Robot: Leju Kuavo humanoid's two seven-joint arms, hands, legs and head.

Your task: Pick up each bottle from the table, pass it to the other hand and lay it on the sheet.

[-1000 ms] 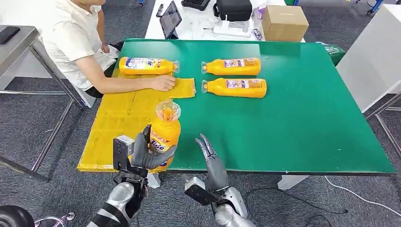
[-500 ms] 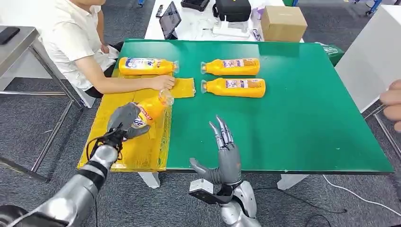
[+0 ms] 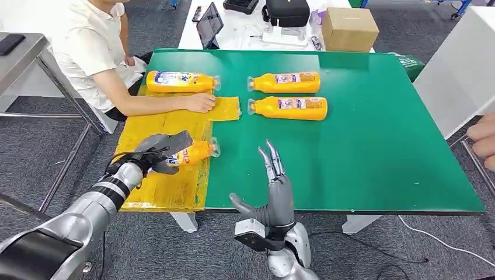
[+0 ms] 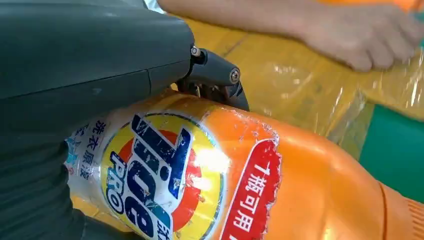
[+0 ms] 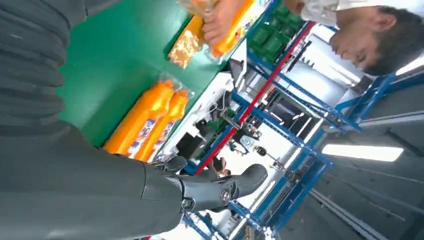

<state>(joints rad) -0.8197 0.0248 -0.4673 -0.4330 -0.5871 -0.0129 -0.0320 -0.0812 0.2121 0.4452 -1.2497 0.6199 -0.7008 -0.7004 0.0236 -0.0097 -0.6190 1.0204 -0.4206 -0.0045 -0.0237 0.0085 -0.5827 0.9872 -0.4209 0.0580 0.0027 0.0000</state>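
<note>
My gripper will reveal a larger blue-and-white label hidden underneath when it lifts and passes the nearer orange bottle, because the bottle is lying with its small label up.
An orange detergent bottle lies on its side on the yellow sheet, cap toward the green table. My left hand grips its body from above; in the left wrist view the label of the bottle sits right under my left hand. My right hand stands open and upright at the table's front edge, holding nothing. Two more orange bottles lie side by side on the green table. A third bottle lies at the sheet's far end.
A seated person at the far left rests a hand on the sheet's far part, close to my held bottle. Another person's hand shows at the right edge. A cardboard box and devices stand on the white table behind.
My left hand carried the bottle from upright near the front edge out over the sheet and tipped it down flat. My right hand rose and stays open.
</note>
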